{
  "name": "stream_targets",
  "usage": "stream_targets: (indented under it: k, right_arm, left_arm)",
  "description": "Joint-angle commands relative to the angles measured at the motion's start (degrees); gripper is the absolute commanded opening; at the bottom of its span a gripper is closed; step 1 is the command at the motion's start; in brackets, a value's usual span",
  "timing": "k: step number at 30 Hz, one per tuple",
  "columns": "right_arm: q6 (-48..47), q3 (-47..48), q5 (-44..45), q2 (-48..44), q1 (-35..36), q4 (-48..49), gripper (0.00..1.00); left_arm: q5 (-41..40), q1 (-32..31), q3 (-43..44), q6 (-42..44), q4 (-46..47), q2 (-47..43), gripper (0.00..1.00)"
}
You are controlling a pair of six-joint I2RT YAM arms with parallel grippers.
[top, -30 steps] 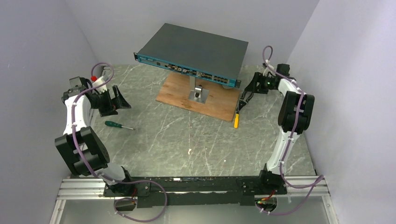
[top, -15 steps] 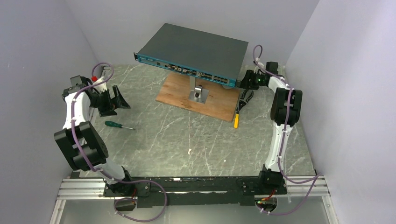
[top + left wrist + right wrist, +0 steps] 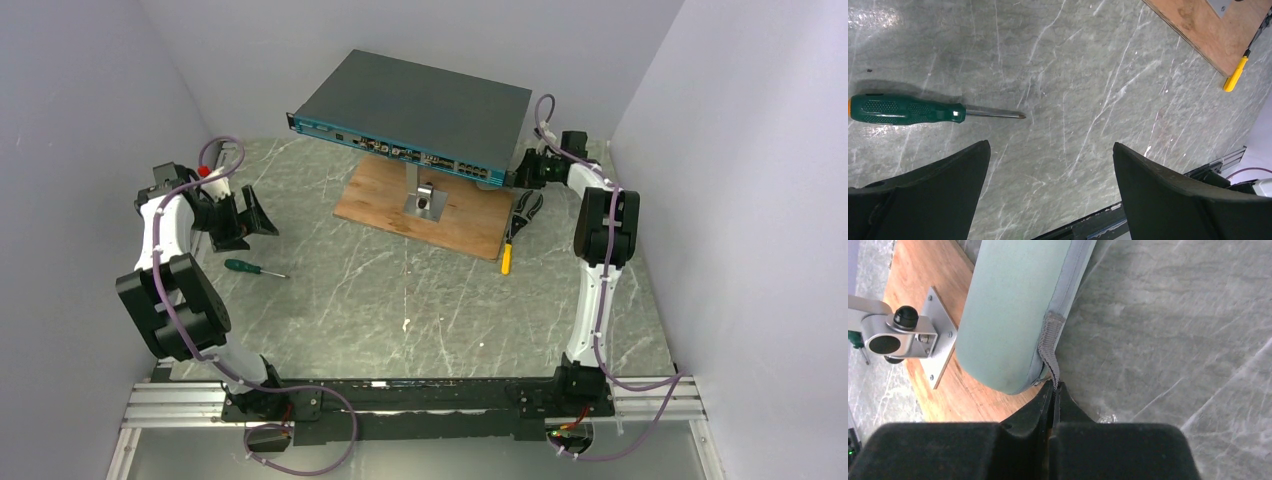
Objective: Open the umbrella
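The fingers of the robot's right gripper pinch the case's strap [image 3: 1048, 351] and the tabletop before the board [image 3: 432, 284] is clear, so the right gripper goes on pulling until the case lies there.
The umbrella itself is out of view. A pale grey-green oval case [image 3: 1013, 305] lies partly on the wooden board [image 3: 913, 270], with a grey webbing strap [image 3: 1050, 347] hanging from its seam. My right gripper [image 3: 1054, 385] is shut on the end of that strap, jaws pressed together. From above, the right gripper [image 3: 524, 170] sits at the right end of the raised grey box, and the case is hidden under it. Over the left side of the table, my left gripper [image 3: 1050, 145] hangs open with nothing between its fingers; in the top view the left gripper [image 3: 250, 214] is far from the case.
A grey network box [image 3: 415, 105] stands on a metal post [image 3: 893, 332] bolted to the board [image 3: 470, 225]. A green screwdriver [image 3: 905, 109] lies near the left gripper. A yellow-handled tool [image 3: 506, 258] lies by the board's right corner. Walls close in on both sides.
My right arm has swung back and left to the box's right end, and its jaws have closed on the strap. The left arm has hardly moved.
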Motion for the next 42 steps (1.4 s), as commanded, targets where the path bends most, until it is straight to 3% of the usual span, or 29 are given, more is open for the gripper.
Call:
stream_targets:
  k: [1,13,21,26,34,42]
  right_arm:
    - [-0.3,-3.4,-3.5,-5.0,-1.2,2.3,0.00]
    - [5.2,-36.8,-5.9,-26.0,0.1,20.6,0.00]
    - [3.5,-49.8,-3.5,-34.5,7.3,24.6,0.00]
    - [10.5,-62.1,-1.6,-41.1,11.5,33.4,0.00]
    - [18.0,-76.7,7.3,-53.6,23.8,42.6,0.00]
    - [18.1,-80.7,12.8,-54.7,38.9,43.4,0.00]
  left_arm:
    - [0.5,0.2,2.7,0.8,-0.3,0.4,0.99]
    - [6.8,0.7,2.0,6.0,-3.6,1.7,0.99]
    - [11.5,3.3,-0.9,7.9,-4.7,-0.3,0.99]
    - [11.6,4.6,-3.1,8.1,-4.7,-2.5,0.99]
    - [12.2,5.3,-7.3,10.0,-5.1,-7.2,0.99]
    - [12.6,5.8,-9.1,11.8,-6.5,-9.9,0.99]
